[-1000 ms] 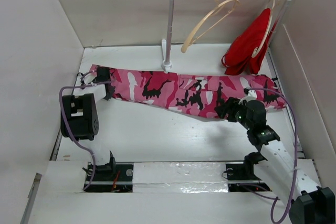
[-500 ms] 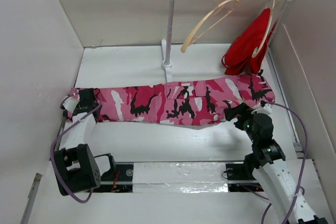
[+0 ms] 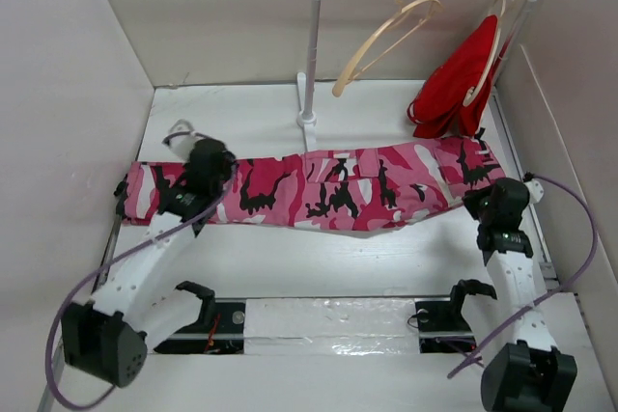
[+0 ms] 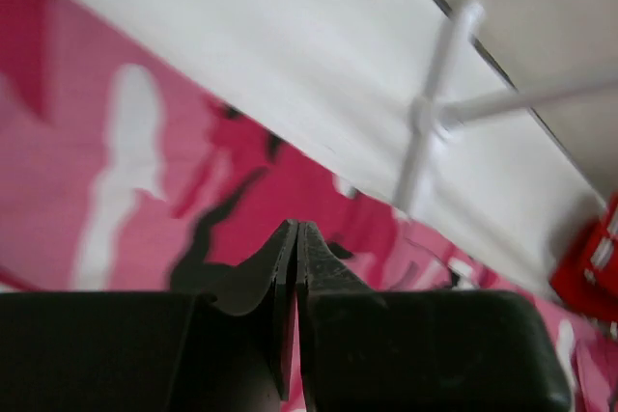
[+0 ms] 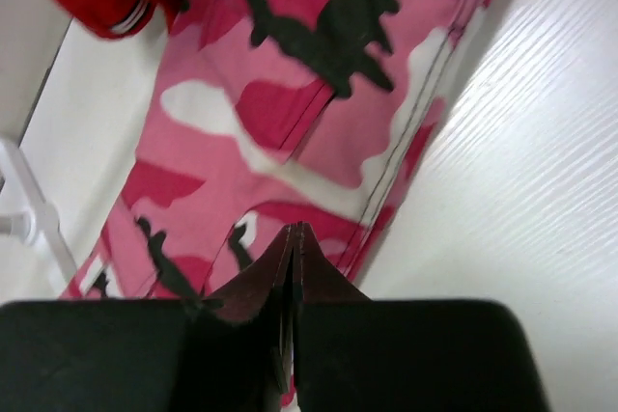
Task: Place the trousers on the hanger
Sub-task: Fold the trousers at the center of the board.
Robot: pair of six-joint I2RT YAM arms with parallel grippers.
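The trousers lie at full length, so my left gripper should steady their middle (image 3: pixel 323 195) while my right gripper folds the trousers' end (image 3: pixel 465 159) near the red garment over first.
The camouflage trousers (image 3: pixel 328 185) lie flat across the table, left to right. They cover about half of the left wrist view (image 4: pixel 126 190) and the right wrist view (image 5: pixel 319 113). The pale hanger (image 3: pixel 386 41) hangs bare on the rail at the back. My left gripper (image 3: pixel 208 163) hovers over the trousers' left end. Its jaws (image 4: pixel 295 229) are shut with nothing between the tips. My right gripper (image 3: pixel 488 202) sits at the trousers' right end by the near hem. It is shut (image 5: pixel 293 231) and empty too.
A white rack (image 3: pixel 311 55) stands behind the trousers, its post blurred in the left wrist view (image 4: pixel 425 132). A second hanger carries a plain red garment (image 3: pixel 459 84) at the back right. Walls close in on the left, right and back.
The trousers slid nearer and to the left, then stayed put. My left gripper moved right along the left end, my right gripper swung to the right end. Both jaws opened, then shut.
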